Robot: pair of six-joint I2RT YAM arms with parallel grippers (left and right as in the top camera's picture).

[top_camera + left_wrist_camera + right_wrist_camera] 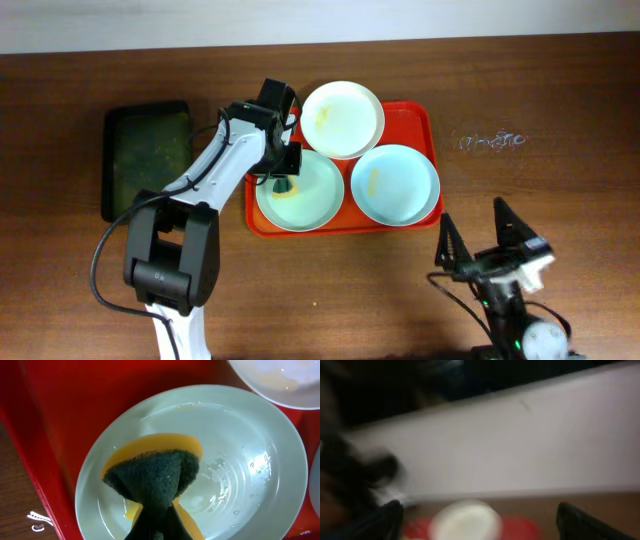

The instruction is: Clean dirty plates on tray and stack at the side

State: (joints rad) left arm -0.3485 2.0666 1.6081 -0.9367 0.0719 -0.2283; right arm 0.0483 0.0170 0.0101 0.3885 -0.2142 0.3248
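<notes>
My left gripper has its sponge over the wet plate (pixel 314 198), which lies unheld. Next, my right gripper pinches the wet plate's rim (pixel 341 175) near the white plate and keeps it steady for wiping.
The red-orange tray (pixel 418 120) holds three plates. A white plate (pixel 343 118) with a yellow smear lies at the back, a mint-blue plate (pixel 398 186) with a smear at the right, and a mint-blue plate (pixel 315 200) at the front left. My left gripper (pixel 284 183) is shut on a green and yellow sponge (pixel 155 477) and presses it onto the front-left plate (pixel 250 460), which is wet. My right gripper (pixel 482 240) is open and empty, in front of the tray's right corner. The right wrist view is blurred and shows the white plate (pixel 465 520).
A smaller dark green tray (pixel 146 155) lies to the left of the red tray (pixel 60 420). The brown wooden table (pixel 540 100) has white chalk marks (pixel 490 141) at the right. The white plate's rim (pixel 280 382) overlaps the wet plate's far side.
</notes>
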